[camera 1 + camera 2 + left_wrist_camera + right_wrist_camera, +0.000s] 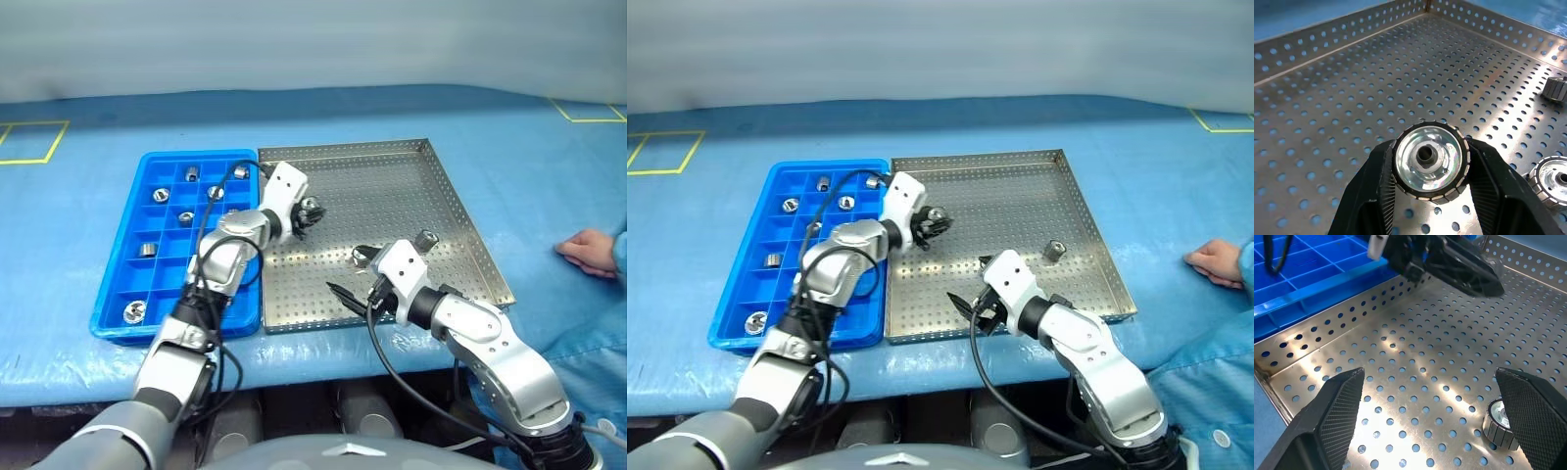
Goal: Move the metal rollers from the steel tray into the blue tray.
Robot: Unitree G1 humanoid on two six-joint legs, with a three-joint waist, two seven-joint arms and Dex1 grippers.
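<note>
The metal roller (311, 204) hangs clear of the steel tray with fingers on both sides, so my left gripper keeps carrying it until an empty blue tray compartment (169, 276) is below.
The steel tray (392, 186) lies in the middle of the table with the blue tray (116, 286) against its left side. My left gripper (309, 213) hovers over the steel tray's left part, shut on a metal roller (1427, 161) whose hollow face looks at the wrist camera. Two more rollers (1552, 178) lie on the perforated floor beyond it. My right gripper (353, 276) is open and empty, low over the tray's near left part, with a roller (1498, 423) lying by its right finger. Another roller (425, 238) stands toward the tray's right side. Several rollers (161, 194) sit in the blue tray's compartments.
A person's hand (588, 250) rests on the blue table cover to the right of the steel tray. Yellow tape marks (29, 142) show at the far left and far right of the table. Black cables run along both arms.
</note>
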